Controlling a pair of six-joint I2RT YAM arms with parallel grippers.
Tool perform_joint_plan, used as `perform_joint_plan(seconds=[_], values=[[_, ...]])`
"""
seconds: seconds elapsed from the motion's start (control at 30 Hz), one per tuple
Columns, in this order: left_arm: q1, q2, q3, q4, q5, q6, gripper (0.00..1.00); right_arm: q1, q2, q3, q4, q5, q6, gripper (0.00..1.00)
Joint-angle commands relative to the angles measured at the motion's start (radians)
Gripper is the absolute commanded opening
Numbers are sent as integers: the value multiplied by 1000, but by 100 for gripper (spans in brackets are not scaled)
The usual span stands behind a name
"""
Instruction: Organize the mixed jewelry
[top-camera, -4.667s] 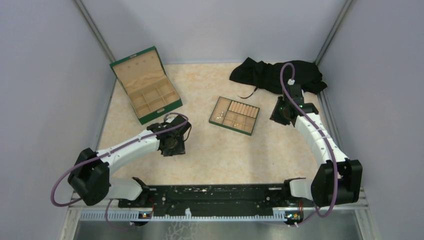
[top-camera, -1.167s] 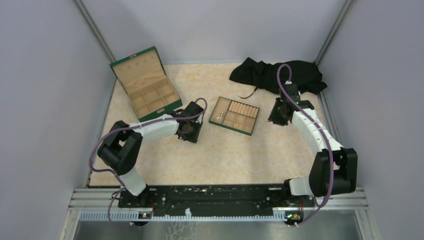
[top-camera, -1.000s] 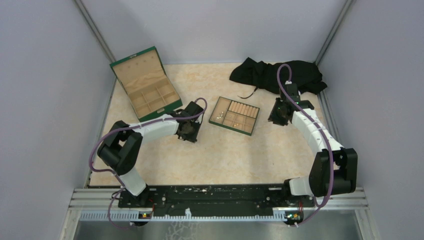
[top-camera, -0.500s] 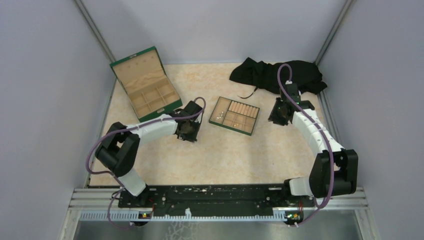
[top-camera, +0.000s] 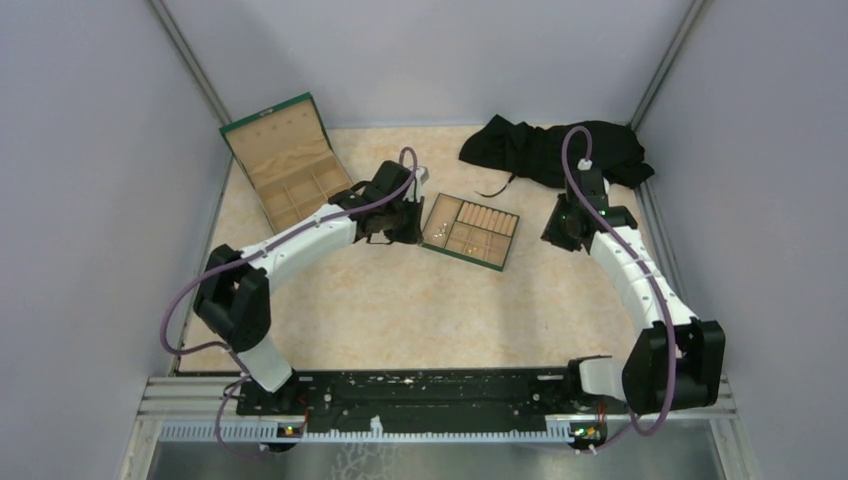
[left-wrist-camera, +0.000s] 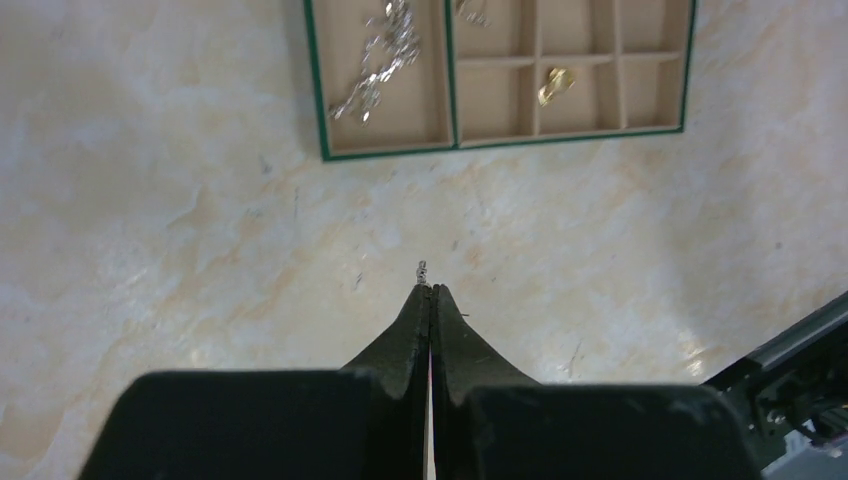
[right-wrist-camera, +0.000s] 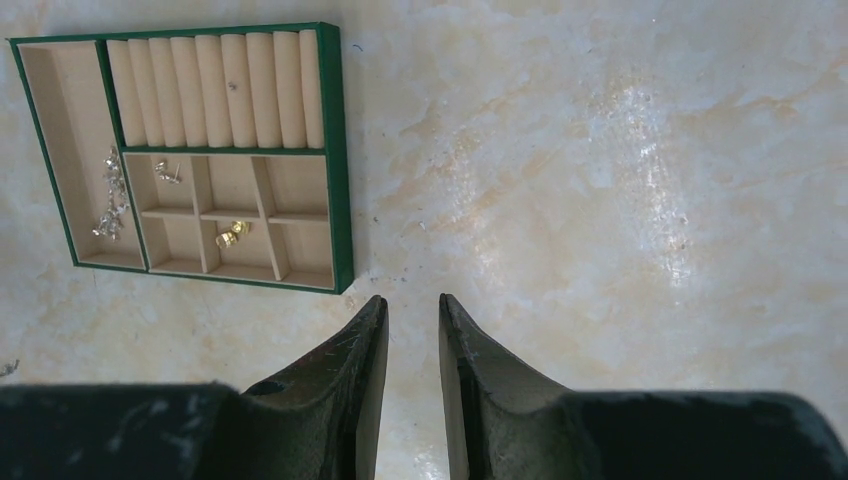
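Observation:
The way over the tray is open, so my left gripper should next carry the tiny silvery piece (left-wrist-camera: 421, 270) toward the compartment with the small silver piece (top-camera: 462, 232) and let go of it there.
My left gripper (left-wrist-camera: 430, 290) is shut, and a tiny silvery jewelry piece (left-wrist-camera: 422, 268) sticks out of its tips above the bare table. It hovers just short of the green-edged tan tray (left-wrist-camera: 500, 143), at the tray's left end in the top view (top-camera: 445, 212). A silver chain (left-wrist-camera: 378, 60) and a gold piece (left-wrist-camera: 555, 83) lie in tray compartments. The right wrist view shows the same tray (right-wrist-camera: 332, 150) with the chain (right-wrist-camera: 110, 195), a small silver piece (right-wrist-camera: 165, 172) and the gold piece (right-wrist-camera: 230, 235). My right gripper (right-wrist-camera: 413, 305) is open and empty, right of the tray.
An open green wooden box (top-camera: 290, 170) with empty compartments stands at the back left. A black cloth (top-camera: 550, 150) lies crumpled at the back right. A row of tan padded rolls (right-wrist-camera: 215, 90) fills the tray's top section. Grey walls close in both sides.
My left gripper has shut on the tiny piece and swung up and right, from the table in front of the box to the tray's left end. The right arm barely shifted.

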Motion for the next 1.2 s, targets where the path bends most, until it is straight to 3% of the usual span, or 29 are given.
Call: perform_joint_plan(seconds=[0.0,0.33,0.77,0.87,1.03,1.17], values=[[-24,110,128,59,60,-41,0,-8,-65,-10,-14,37,-3,26],[-53,342,366,111,78,-66,0,-8,-97,-18,-49,54,-13,26],[-54,516,503,114,38,-52,0,-8,-83,-10,-56,55,-18,26],[-54,532,509,113,35,-49,7,-9,-78,-3,-55,58,-18,26],[-54,532,510,105,17,-39,30,-9,-64,6,-51,58,-19,26],[-54,503,518,74,1,-24,33,-9,-54,14,-43,54,-18,26]])
